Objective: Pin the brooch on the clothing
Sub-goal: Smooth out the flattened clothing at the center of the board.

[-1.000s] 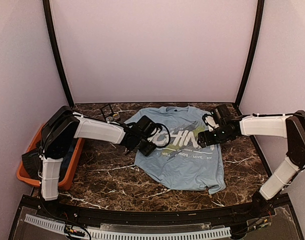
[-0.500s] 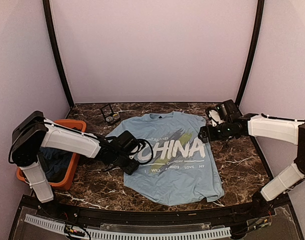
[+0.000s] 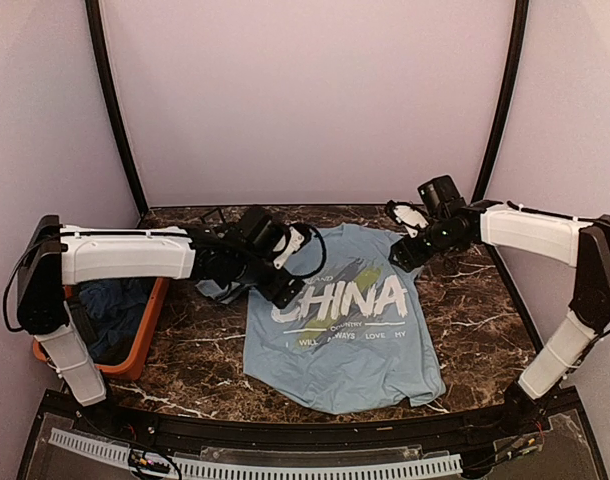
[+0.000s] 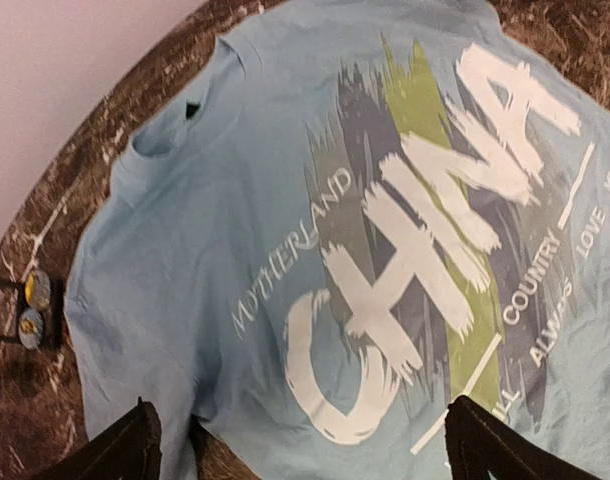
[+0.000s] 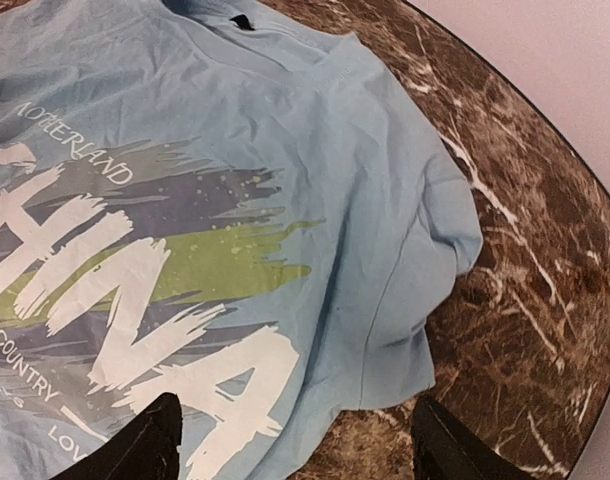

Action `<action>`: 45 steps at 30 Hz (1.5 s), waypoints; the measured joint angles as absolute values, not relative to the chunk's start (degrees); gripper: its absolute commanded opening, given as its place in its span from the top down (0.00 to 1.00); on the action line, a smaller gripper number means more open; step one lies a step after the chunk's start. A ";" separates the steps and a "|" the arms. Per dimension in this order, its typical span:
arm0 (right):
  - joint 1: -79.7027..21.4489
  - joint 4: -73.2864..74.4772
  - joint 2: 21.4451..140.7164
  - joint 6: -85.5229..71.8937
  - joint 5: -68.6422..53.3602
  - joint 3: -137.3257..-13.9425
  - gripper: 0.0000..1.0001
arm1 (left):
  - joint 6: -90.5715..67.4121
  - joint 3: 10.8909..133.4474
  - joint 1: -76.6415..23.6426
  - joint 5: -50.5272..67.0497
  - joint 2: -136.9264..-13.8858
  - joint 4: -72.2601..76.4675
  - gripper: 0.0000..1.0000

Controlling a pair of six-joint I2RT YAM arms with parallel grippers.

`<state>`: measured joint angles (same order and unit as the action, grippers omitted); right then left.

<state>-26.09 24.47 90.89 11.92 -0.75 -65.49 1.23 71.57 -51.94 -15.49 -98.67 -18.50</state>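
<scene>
The clothing lies creased (image 5: 377, 305) next to the sleeve. So my right gripper should pinch the cloth (image 5: 325, 280) by the green stripe and tug it straighter before pinning the brooch.
The clothing (image 3: 350, 320), a light blue T-shirt with white "CHINA" lettering, lies spread flat on the marble table. My left gripper (image 3: 285, 288) hovers over its left chest, open. In the left wrist view its dark fingers (image 4: 120, 450) stand wide apart above the letter C with only flat cloth (image 4: 245, 200) below. My right gripper (image 3: 403, 252) is open above the shirt's right sleeve (image 5: 405, 250), holding nothing. A tiny greyish disc sits in the small black-framed case on the table past the shirt's left sleeve, beside another small round piece.
An orange bin (image 3: 145, 335) with dark blue garments stands at the table's left edge under my left arm. A small black-framed case (image 3: 211, 214) sits at the back left. Pale walls and black posts close in the back and sides.
My left arm has swung from the shirt's left edge toward the back and its gripper has opened wider. The shirt now lies flatter and a little further left. The right gripper shifted slightly toward the back.
</scene>
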 measured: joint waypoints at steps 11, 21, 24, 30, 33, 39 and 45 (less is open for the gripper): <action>-26.61 29.89 106.24 34.46 -4.21 -79.99 0.21 | 16.01 88.23 -41.76 -8.88 -110.65 -25.67 0.06; -26.63 34.44 116.38 41.60 -4.27 -88.40 0.21 | 26.26 88.64 -39.81 -7.38 -115.96 -29.67 0.06; -26.39 34.33 118.43 42.00 -4.27 -91.96 0.22 | 27.88 89.89 -39.57 -7.51 -116.49 -29.36 0.07; -25.69 34.15 122.87 41.52 -3.99 -95.13 0.27 | 29.47 91.85 -38.33 -7.64 -118.43 -28.01 0.12; -25.43 34.28 124.84 41.19 -3.90 -95.24 0.28 | 29.58 91.94 -37.98 -7.03 -119.87 -27.29 0.16; -25.10 34.33 125.67 40.05 -4.95 -95.46 0.40 | 29.61 93.01 -37.71 -4.71 -123.04 -26.44 0.25; -24.73 34.50 125.95 38.61 -6.85 -95.46 0.67 | 29.36 96.75 -37.71 -2.83 -126.08 -26.26 0.47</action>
